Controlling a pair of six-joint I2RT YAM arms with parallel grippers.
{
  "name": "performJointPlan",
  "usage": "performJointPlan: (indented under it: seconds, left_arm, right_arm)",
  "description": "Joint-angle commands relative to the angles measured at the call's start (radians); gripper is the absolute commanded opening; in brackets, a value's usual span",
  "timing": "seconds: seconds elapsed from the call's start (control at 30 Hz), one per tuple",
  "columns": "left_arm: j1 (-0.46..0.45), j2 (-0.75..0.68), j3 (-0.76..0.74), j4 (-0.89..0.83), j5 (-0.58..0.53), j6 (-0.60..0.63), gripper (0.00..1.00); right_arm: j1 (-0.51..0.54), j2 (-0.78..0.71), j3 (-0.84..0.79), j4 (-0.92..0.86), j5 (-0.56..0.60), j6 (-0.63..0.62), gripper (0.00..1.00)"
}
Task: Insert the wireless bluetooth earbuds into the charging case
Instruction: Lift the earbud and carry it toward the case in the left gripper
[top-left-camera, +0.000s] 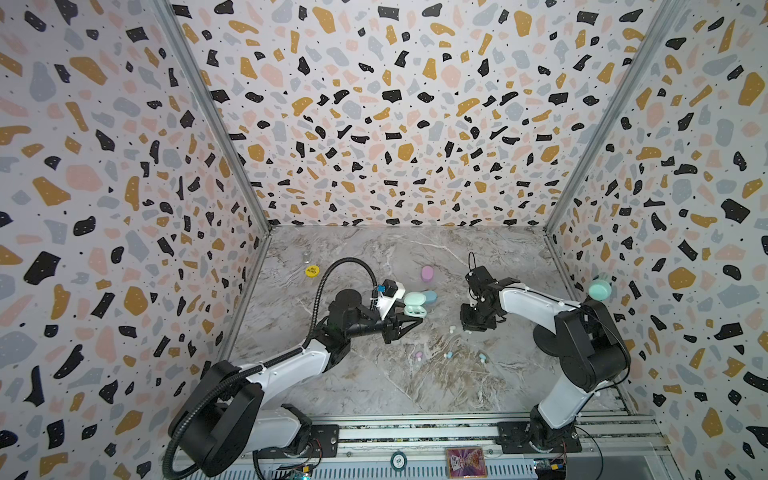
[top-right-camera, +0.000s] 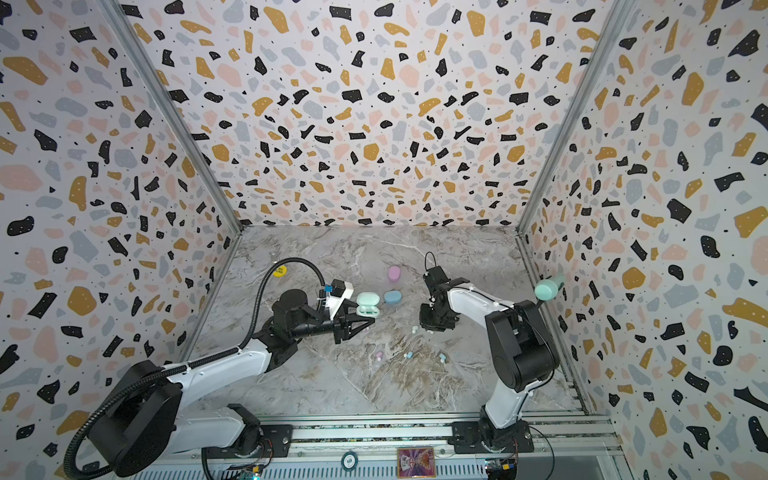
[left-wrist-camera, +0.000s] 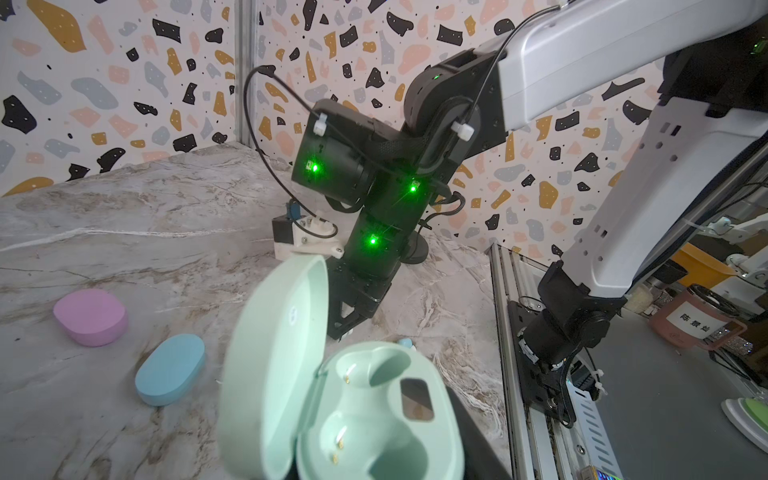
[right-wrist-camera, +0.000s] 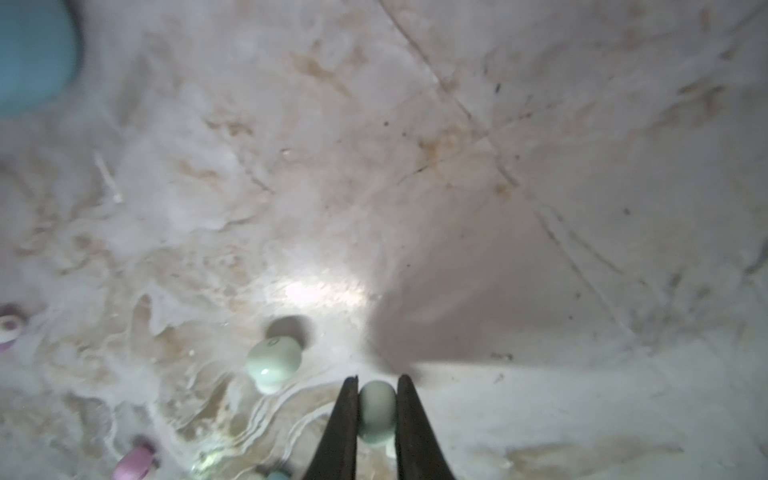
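Note:
My right gripper is carrying the mint earbud and should keep on toward the mint case's lid (left-wrist-camera: 276, 364), which is up, and its outer socket (left-wrist-camera: 389, 368), which is empty, until the earbud sits inside that socket.
My left gripper (top-left-camera: 417, 321) is shut on the mint charging case (top-left-camera: 414, 306), gripping its lower half from the near side. In the left wrist view the case (left-wrist-camera: 374, 415) has its lid up and both sockets empty; one dark finger (left-wrist-camera: 473, 440) shows beside it. My right gripper (right-wrist-camera: 378, 379) points down at the table and is shut on a mint earbud (right-wrist-camera: 376, 409). A second mint earbud (right-wrist-camera: 274, 361) lies just beside it on the marble (top-left-camera: 451, 329). A pink earbud (top-left-camera: 419, 355) and two blue ones (top-left-camera: 448, 355) (top-left-camera: 482, 357) lie nearer the front.
A closed blue case (top-left-camera: 431, 296) lies right behind the mint one, and a closed pink case (top-left-camera: 427, 273) lies farther back. A yellow sticker (top-left-camera: 311, 270) is at the back left. A mint knob (top-left-camera: 599, 289) sticks out by the right wall. A metal rail (top-left-camera: 415, 432) runs along the front.

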Motion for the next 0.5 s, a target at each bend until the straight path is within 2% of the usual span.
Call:
performJointPlan:
  seconds: [0.0,0.47]
  left_arm:
    - [-0.006,0.021,0.023,0.087,0.019,-0.001,0.0]
    - [-0.021,0.153,0.102,0.288,0.099,-0.077,0.0]
  right_arm:
    - [0.005,-0.131,0.033,-0.036,-0.074,-0.018,0.08]
    - [-0.015,-0.452,0.126,0.024,-0.35,-0.075,0.06]
